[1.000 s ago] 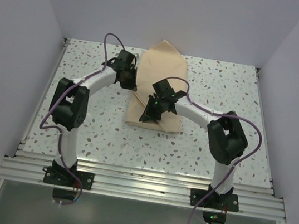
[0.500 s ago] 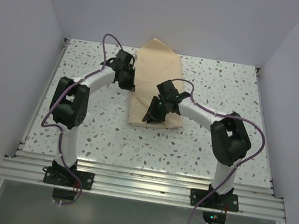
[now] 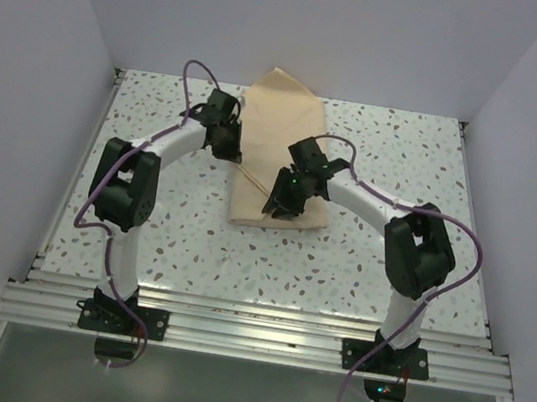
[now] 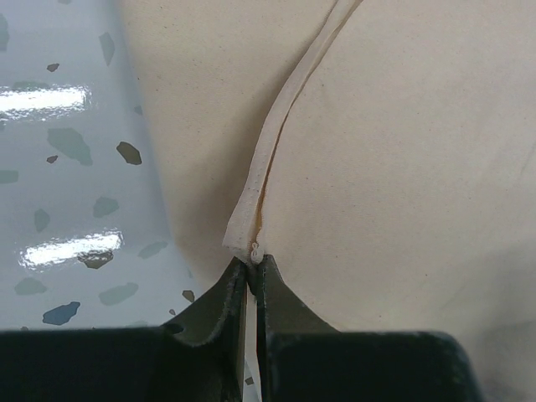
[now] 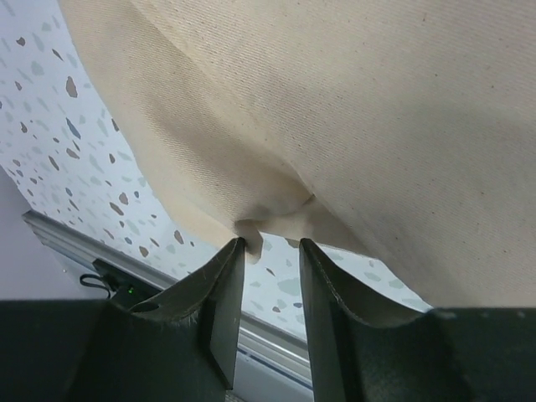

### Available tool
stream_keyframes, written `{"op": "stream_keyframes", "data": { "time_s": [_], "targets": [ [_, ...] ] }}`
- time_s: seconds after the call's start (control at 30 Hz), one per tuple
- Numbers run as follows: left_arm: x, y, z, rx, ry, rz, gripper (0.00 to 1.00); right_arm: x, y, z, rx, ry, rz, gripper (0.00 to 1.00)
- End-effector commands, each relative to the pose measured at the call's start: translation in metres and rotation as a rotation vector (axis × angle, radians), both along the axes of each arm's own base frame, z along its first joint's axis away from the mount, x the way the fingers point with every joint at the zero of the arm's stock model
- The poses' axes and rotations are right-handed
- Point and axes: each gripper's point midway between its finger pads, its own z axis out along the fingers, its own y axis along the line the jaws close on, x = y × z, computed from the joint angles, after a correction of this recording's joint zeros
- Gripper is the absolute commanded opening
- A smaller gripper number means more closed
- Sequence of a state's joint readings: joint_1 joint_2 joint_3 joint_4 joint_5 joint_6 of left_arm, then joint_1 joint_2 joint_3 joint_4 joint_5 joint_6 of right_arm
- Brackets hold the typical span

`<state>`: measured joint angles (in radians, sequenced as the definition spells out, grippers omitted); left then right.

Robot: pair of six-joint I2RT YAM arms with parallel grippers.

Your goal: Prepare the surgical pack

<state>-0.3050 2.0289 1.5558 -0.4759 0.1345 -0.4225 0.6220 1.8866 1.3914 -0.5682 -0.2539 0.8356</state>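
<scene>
I should open my left gripper, because it pinches only the bunched tip of the pale hem, and then take hold of the wrap's slanting edge beside that corner with it.
The tan wrap sheet lies folded into a long bundle at the middle back of the table. No tray, instruments or gauze show. My left gripper is at the bundle's left edge. In the left wrist view my left gripper is shut on the end of the pale hem of the wrap. My right gripper hovers over the bundle's near end. In the right wrist view my right gripper is open, and a small fold corner of the wrap touches its left fingertip.
The speckled terrazzo table is boxed in by white walls on the left, right and back. An aluminium rail runs along the near edge and also shows in the right wrist view.
The wrap's far corner has swung to the left. My right gripper has shifted slightly back and right over the bundle. My left gripper has barely moved.
</scene>
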Motion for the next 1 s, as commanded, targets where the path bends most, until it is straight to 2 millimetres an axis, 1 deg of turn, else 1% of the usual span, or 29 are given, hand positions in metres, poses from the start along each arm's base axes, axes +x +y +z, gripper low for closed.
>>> {"op": "stream_keyframes", "data": {
  "time_s": [0.0,0.07,0.17,0.23,0.3,0.37,0.4,0.43,0.57,0.63,0.7,0.8,0.9,0.97],
  "targets": [
    [0.017,0.024,0.005,0.05,-0.065,0.03,0.0,0.013,0.007,0.023,0.048,-0.063,0.034,0.37],
    [0.017,0.023,0.005,0.047,-0.063,0.03,0.0,0.016,0.012,0.028,0.075,-0.082,0.047,0.44],
    [0.016,0.023,0.005,0.044,-0.062,0.029,0.0,0.015,0.019,0.034,0.119,-0.108,0.09,0.51],
    [0.016,0.024,0.006,0.045,-0.063,0.034,0.0,0.015,0.024,0.036,0.144,-0.114,0.117,0.51],
    [0.015,0.024,0.007,0.042,-0.067,0.035,0.0,0.012,0.025,0.031,0.151,-0.099,0.135,0.51],
    [0.016,0.024,0.007,0.043,-0.065,0.039,0.0,0.009,0.031,0.033,0.178,-0.093,0.158,0.5],
    [0.016,0.024,0.006,0.043,-0.063,0.04,0.0,0.008,0.03,0.032,0.18,-0.09,0.16,0.5],
    [0.015,0.024,0.006,0.042,-0.06,0.043,0.0,0.007,0.033,0.036,0.196,-0.1,0.17,0.49],
    [0.014,0.024,0.003,0.042,-0.054,0.047,0.0,-0.003,0.036,0.034,0.203,-0.069,0.182,0.49],
    [0.014,0.024,0.002,0.041,-0.049,0.049,0.0,-0.008,0.034,0.03,0.196,-0.053,0.185,0.48],
    [0.013,0.024,0.003,0.04,-0.049,0.048,0.0,-0.01,0.032,0.026,0.179,-0.044,0.181,0.48],
    [0.01,0.024,0.002,0.041,-0.044,0.05,0.02,-0.011,0.028,0.019,0.148,-0.023,0.183,0.48],
    [0.006,0.027,0.004,0.051,-0.035,0.056,0.11,-0.013,0.026,0.02,0.145,-0.024,0.183,0.49],
    [0.005,0.029,0.005,0.059,-0.038,0.063,0.14,-0.013,0.027,0.019,0.149,-0.018,0.183,0.49]
  ]
}}
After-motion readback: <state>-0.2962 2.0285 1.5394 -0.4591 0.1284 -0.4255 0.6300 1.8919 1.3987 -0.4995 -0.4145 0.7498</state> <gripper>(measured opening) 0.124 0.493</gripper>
